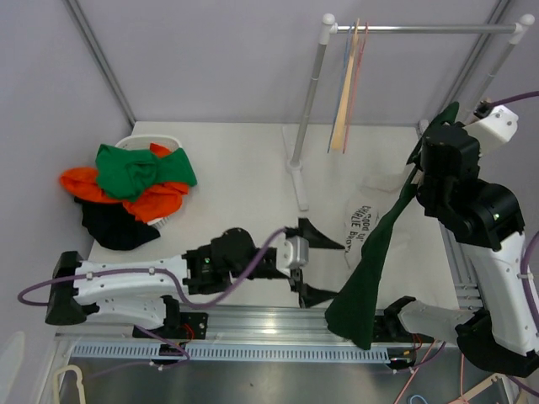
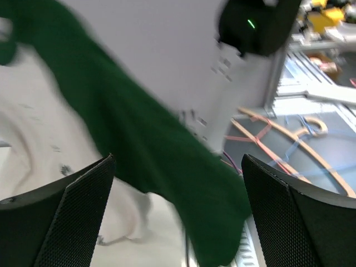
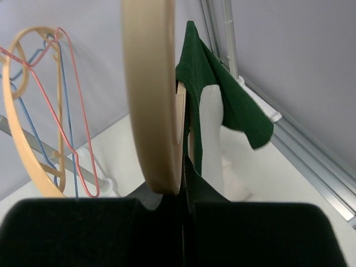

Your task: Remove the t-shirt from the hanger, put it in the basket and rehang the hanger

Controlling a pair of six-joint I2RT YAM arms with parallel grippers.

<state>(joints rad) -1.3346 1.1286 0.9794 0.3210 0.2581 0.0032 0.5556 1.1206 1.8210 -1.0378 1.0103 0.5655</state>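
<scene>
The green cloth hangs limp (image 1: 385, 238) under the hanger, so I expect the t-shirt to slide off in one piece, with its white printed part following behind, when I pull its lower end (image 1: 355, 314).
A dark green t-shirt (image 1: 370, 261) with a white printed part (image 1: 362, 223) hangs in a long drape from a wooden hanger (image 3: 150, 94). My right gripper (image 3: 183, 194) is shut on the hanger's body, below the hook, and holds it high at the right (image 1: 438, 156). The shirt's collar and shoulder show past the hanger (image 3: 222, 94). Its lower end reaches the table's front rail. My left gripper (image 1: 313, 263) is open, just left of the shirt's lower end. In the left wrist view the green cloth (image 2: 144, 150) lies ahead between the spread fingers (image 2: 83, 206), not touching them.
A white clothes rack (image 1: 307, 101) stands at the back with several bare hangers (image 1: 347, 84) on its rail. A white basket (image 1: 173, 135) heaped with orange, green and black clothes sits at the left. An aluminium rail (image 1: 253, 324) runs along the near edge.
</scene>
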